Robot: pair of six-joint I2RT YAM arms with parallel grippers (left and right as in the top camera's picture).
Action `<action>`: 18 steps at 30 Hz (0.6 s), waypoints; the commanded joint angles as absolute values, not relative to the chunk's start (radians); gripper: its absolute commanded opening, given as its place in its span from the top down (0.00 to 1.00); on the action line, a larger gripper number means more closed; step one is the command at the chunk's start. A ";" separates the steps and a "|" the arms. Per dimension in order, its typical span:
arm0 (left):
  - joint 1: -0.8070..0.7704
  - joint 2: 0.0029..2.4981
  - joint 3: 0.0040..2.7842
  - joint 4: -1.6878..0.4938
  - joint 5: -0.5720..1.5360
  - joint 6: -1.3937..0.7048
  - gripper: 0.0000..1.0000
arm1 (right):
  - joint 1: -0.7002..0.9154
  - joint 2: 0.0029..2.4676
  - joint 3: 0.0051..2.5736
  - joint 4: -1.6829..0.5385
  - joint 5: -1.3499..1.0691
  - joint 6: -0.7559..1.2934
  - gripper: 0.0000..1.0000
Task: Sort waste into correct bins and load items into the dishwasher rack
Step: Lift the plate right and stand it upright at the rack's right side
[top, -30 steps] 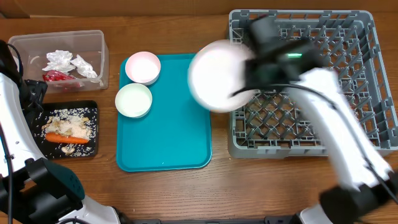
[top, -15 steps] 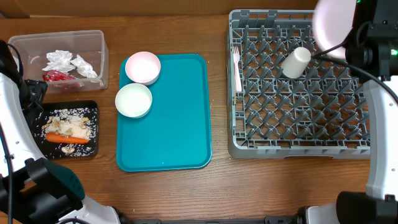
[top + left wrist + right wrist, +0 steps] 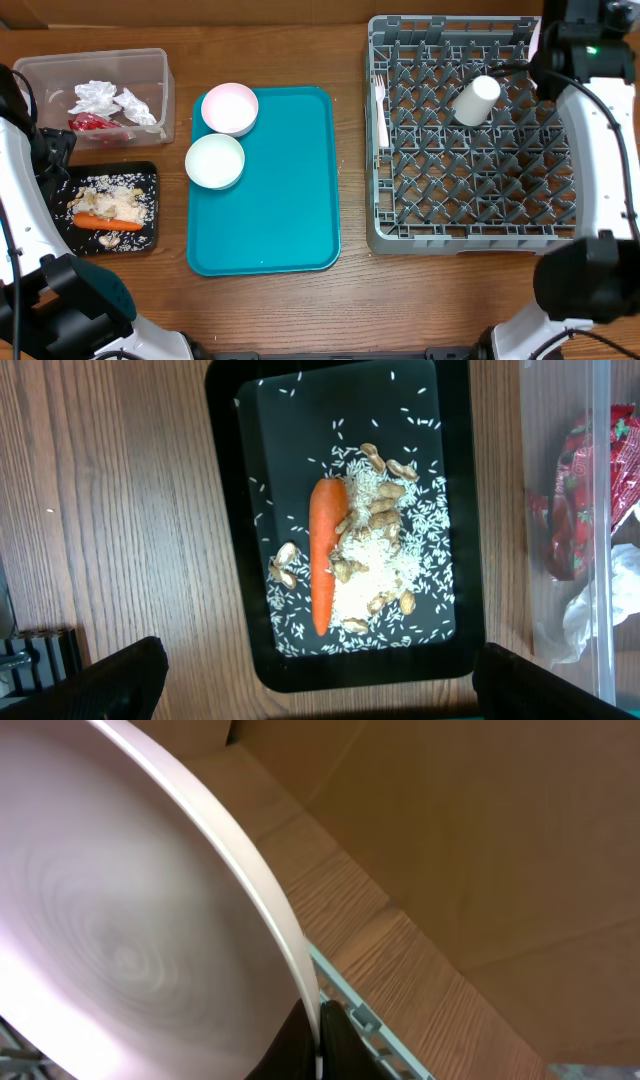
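My right gripper keeps lowering the white plate [image 3: 130, 920] until the rack holds it up, because the plate is standing on edge over free rack pegs [image 3: 527, 122] beside the white cup.
The grey dishwasher rack [image 3: 480, 190] holds a white cup [image 3: 476, 100] standing upside down and a white fork [image 3: 380, 105] at its left wall. My right gripper [image 3: 318, 1042] is shut on the rim of the white plate [image 3: 120, 920], which stands on edge over the rack's far right corner [image 3: 537, 42]. Two white bowls [image 3: 229, 108] [image 3: 215, 160] rest on the teal tray's left edge. The black tray [image 3: 225, 510] holds the carrot [image 3: 325, 555] and rice [image 3: 385, 570]. My left gripper [image 3: 335, 695] hangs open above that tray's near edge, holding nothing.
The clear tub [image 3: 95, 95] at the far left holds white napkins [image 3: 110, 100] and a red wrapper [image 3: 90, 122]. The teal tray [image 3: 285, 200] lies between the bins and the rack. A brown cardboard wall [image 3: 480, 840] stands just behind the rack.
My right arm has carried the plate from the rack's left edge across to its far right corner and turned it on edge. The left arm has not moved.
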State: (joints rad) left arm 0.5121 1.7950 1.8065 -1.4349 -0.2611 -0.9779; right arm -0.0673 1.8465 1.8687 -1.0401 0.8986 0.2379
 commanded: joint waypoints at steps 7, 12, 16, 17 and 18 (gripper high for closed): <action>0.508 1.778 1.802 -1.435 -0.261 -0.999 0.00 | -0.068 1.888 1.864 -1.042 0.859 0.235 0.96; 0.508 1.778 1.802 -1.435 -0.261 -0.999 0.00 | -0.068 1.918 1.864 -1.039 0.864 0.235 0.96; 0.508 1.778 1.802 -1.435 -0.261 -0.999 0.00 | -0.068 1.960 1.864 -1.027 0.919 0.234 0.96; 0.508 1.778 1.802 -1.435 -0.261 -0.999 0.00 | -0.068 1.970 1.864 -1.024 0.937 0.234 0.96; 0.508 1.778 1.802 -1.435 -0.261 -0.999 0.00 | -0.068 1.976 1.864 -1.022 0.948 0.234 0.96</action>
